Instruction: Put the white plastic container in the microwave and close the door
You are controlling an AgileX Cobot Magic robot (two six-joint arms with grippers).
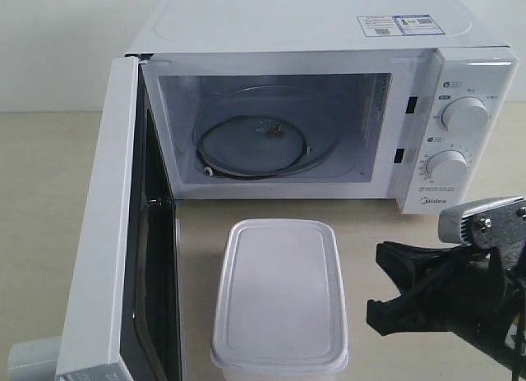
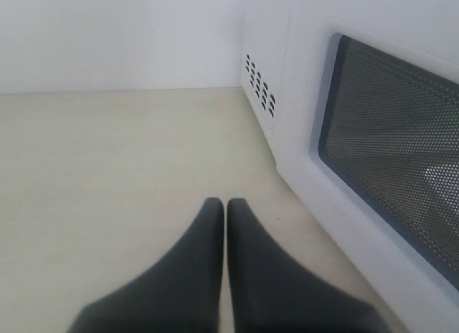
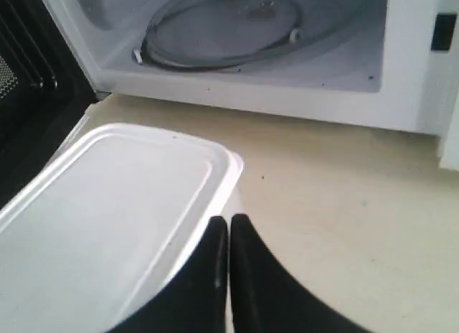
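My right gripper's fingers are closed and at an angle to the white plastic container's long side. Next, I open and turn them so that they go on both sides of the lid's edge.
The white plastic container stands with its lid on, on the table in front of the microwave. The door is swung wide open to the left, and the glass turntable inside is bare. My right gripper hovers just right of the container, shut and holding nothing. In the right wrist view its tips sit beside the container's near rim. My left gripper is shut and empty, low over the table on the outer side of the door.
The microwave's two dials are on its right front panel. A grey piece shows at the bottom left behind the open door. Beige tabletop lies between the container and the oven opening.
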